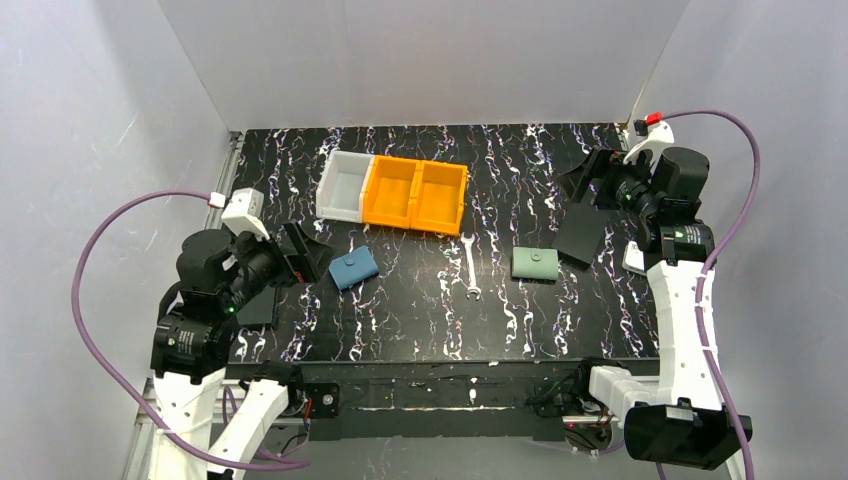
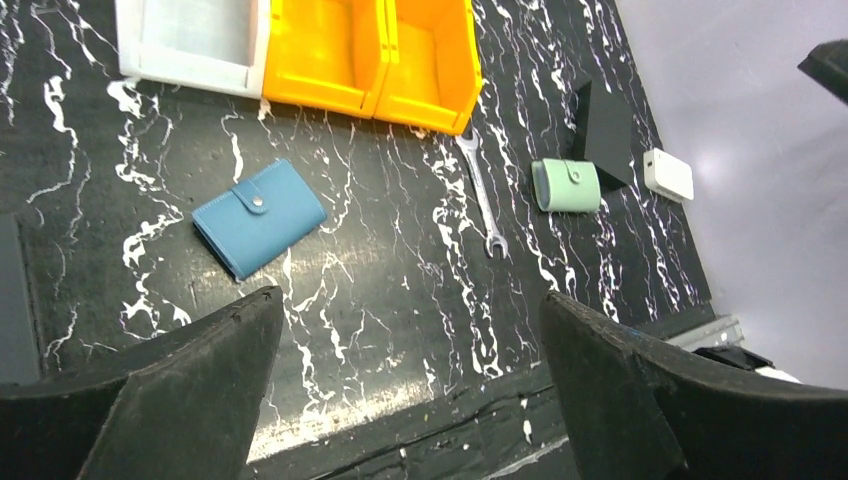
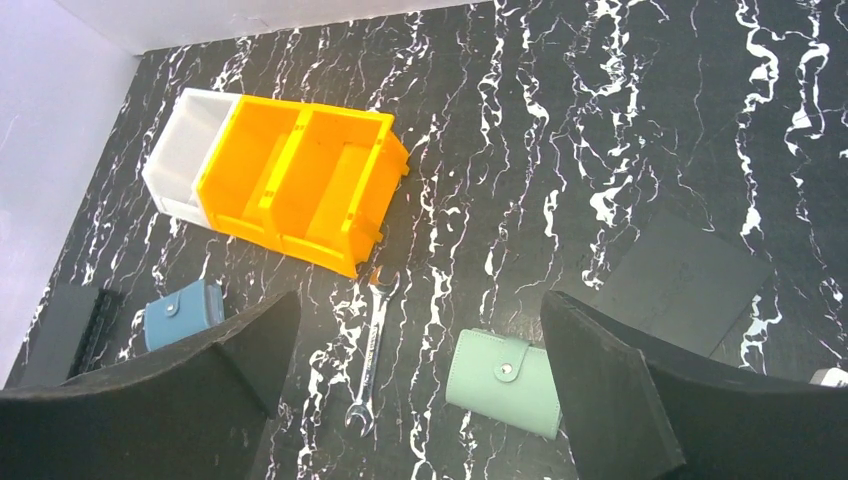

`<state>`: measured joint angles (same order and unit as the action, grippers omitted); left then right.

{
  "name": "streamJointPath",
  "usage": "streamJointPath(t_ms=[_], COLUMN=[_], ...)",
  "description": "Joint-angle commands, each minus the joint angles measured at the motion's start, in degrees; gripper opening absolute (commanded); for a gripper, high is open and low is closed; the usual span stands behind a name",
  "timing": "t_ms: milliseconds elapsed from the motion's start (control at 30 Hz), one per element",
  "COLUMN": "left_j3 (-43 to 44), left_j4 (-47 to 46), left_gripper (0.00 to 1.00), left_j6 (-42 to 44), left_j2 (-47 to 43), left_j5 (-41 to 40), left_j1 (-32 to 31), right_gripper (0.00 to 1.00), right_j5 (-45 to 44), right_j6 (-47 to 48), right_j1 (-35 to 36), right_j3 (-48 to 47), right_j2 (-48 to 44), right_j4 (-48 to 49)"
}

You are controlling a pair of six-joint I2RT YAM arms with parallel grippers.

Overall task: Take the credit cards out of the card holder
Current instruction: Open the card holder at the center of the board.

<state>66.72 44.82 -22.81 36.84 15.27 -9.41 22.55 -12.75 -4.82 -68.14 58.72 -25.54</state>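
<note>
The blue card holder's flap (image 1: 347, 259) faces up and is clear of the bins, so the left gripper should keep moving toward the snap and close on the way, before it reaches the flap.
The blue card holder (image 1: 353, 268) lies flat on the black marbled table, folded, with its flap snapped down. It also shows in the left wrist view (image 2: 258, 217) and small at the left of the right wrist view (image 3: 180, 313). The credit cards are hidden. My left gripper (image 1: 315, 258) hovers just left of the holder, open and empty (image 2: 408, 300). Far off at the back right, my right gripper (image 1: 592, 180) is raised above the table, open with nothing between its fingers (image 3: 420, 300).
A white bin (image 1: 342, 186) and two orange bins (image 1: 415, 195) stand at the back. A wrench (image 1: 470, 268) and a grey-green snap wallet (image 1: 535, 264) lie mid-table. Black pads lie at right (image 1: 580, 238) and left (image 1: 258, 305). A small white box (image 2: 668, 172) sits near the right arm.
</note>
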Motion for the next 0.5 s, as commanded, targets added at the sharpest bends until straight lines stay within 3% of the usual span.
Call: streamJointPath(t_ms=[0, 333, 467], left_j3=[-1.3, -6.3, -10.2], left_j4=[0.5, -2.6, -6.7], left_gripper=[0.99, 0.99, 0.99], left_j6=[0.2, 2.1, 3.8], left_j2=[0.1, 1.2, 2.2], left_j5=[4.1, 10.0, 11.4], left_j1=[-0.2, -0.2, -0.2], right_gripper=[1.00, 1.00, 1.00], right_j5=[-3.1, -2.2, 6.2], right_j6=[-1.6, -1.0, 6.4], right_j1=[-0.3, -0.2, -0.2], right_j3=[-1.1, -0.3, 5.1], right_j2=[-1.2, -1.4, -1.6], right_j4=[0.9, 0.8, 4.4])
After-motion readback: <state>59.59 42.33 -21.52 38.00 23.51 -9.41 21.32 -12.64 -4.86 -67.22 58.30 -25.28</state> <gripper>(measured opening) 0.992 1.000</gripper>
